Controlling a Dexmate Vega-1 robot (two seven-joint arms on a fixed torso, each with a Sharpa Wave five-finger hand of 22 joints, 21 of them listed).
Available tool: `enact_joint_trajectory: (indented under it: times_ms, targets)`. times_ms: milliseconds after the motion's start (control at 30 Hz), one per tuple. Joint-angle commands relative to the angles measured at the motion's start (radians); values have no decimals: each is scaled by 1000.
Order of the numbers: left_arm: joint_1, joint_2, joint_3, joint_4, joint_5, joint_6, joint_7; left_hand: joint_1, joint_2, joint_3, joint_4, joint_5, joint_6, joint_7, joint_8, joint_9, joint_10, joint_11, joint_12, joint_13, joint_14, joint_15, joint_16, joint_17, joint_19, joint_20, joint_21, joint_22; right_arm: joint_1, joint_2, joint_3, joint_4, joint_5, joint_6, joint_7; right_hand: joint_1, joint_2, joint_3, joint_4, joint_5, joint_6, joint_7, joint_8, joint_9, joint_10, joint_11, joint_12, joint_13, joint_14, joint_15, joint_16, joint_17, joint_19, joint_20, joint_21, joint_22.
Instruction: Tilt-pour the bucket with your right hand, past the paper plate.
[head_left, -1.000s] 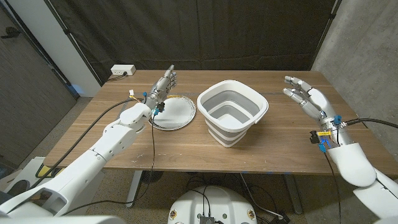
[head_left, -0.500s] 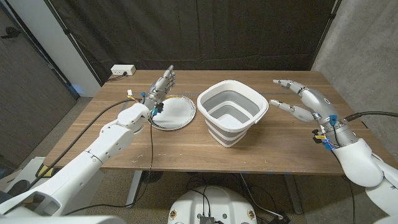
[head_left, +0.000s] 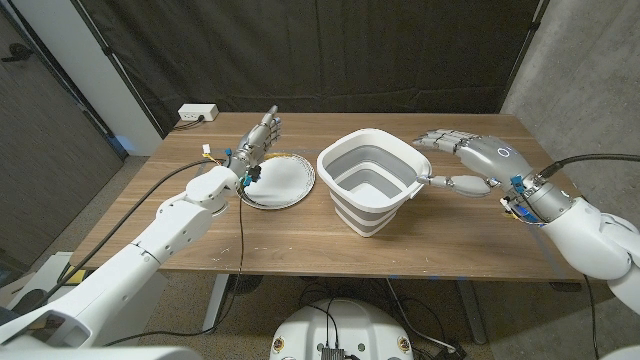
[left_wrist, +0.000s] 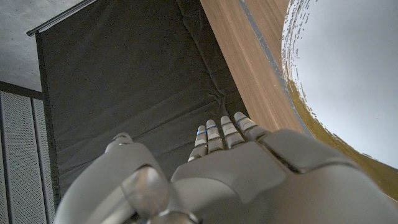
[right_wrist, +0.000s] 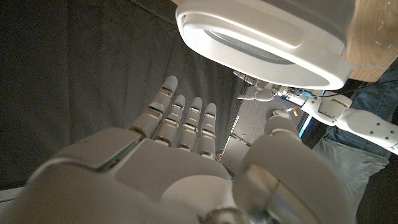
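The bucket's grey ribbed sides (head_left: 360, 213) are fully stretched out, so the collapsible bucket (head_left: 372, 180) will hold its open shape when I lift it and tilt it by its rim.
A white collapsible bucket (head_left: 373, 183) with grey ribbed walls stands upright at the table's middle; its white rim (right_wrist: 261, 43) shows in the right wrist view. A white paper plate (head_left: 279, 183) lies just left of it, also the paper plate (left_wrist: 348, 68) in the left wrist view. My right hand (head_left: 466, 160) hovers beside the bucket's right rim, fingers spread over the rim's far right corner, thumb near the rim, holding nothing. My left hand (head_left: 262, 137) stands at the plate's far left edge with fingers together and extended, empty.
A white power strip (head_left: 198, 113) sits at the table's far left corner. A black curtain hangs behind the table. Bare wood (head_left: 470, 235) stretches in front of and to the right of the bucket.
My right hand has swung left from the table's right side to the bucket's right rim, turning palm down. The left hand, plate and bucket have stayed put.
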Motion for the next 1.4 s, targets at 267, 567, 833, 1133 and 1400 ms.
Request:
enact_joint_trajectory:
  times_ms: [267, 567, 833, 1133, 1400]
  targets:
    - [-12, -15, 10, 22, -3, 1, -2, 6, 17, 5, -5, -3, 11, 0, -2, 4, 12, -2, -2, 5, 12, 1, -2, 2, -4, -18, -3, 5, 95, -70, 36, -39, -68, 85, 212, 34, -2, 15, -6, 14, 12, -11, 4, 2, 0, -4, -6, 3, -7, -76, -3, 5, 3, -121, -13, 2]
    - [-14, -24, 16, 23, 3, -4, 4, 9, 21, 6, -5, -5, 15, 0, -2, 4, 15, -1, -2, 5, 14, 1, -3, 2, -2, -18, -3, 5, 129, -103, 29, -24, -67, 130, 288, 68, -10, 25, -16, 20, 19, -26, 4, 1, 6, -9, -6, 3, -8, -75, -4, 5, 6, -119, -22, 2]
    - [-10, -34, 19, 26, 4, -6, 14, 12, 24, 6, -6, -6, 16, -2, -3, 4, 15, -3, -4, 5, 16, 1, -4, 2, -1, -18, -3, 5, 154, -117, 24, -9, -64, 166, 330, 95, -14, 33, -21, 23, 20, -27, 3, 1, 8, -11, -6, 3, -5, -76, -3, 4, 9, -118, -28, 1]
    - [-21, -45, 29, 40, 2, 1, 11, 15, 27, 6, -6, -8, 19, -1, -4, 4, 16, -4, -5, 5, 17, 2, -5, 2, -2, -17, -4, 5, 171, -127, -5, 10, -45, 188, 364, 130, -19, 44, -23, 27, 31, -25, 5, 1, 19, -12, -4, 3, 4, -82, 0, 4, 18, -118, -35, 2]
    - [-33, -53, 38, 55, 1, 6, 0, 17, 30, 6, -6, -10, 20, -1, -5, 4, 17, -3, -7, 5, 18, 2, -5, 2, -4, -17, -5, 5, 187, -141, -45, 27, -46, 211, 368, 161, -21, 55, -20, 28, 46, -23, 7, 1, 38, -7, 1, 3, 17, -85, 3, 4, 30, -123, -40, 3]
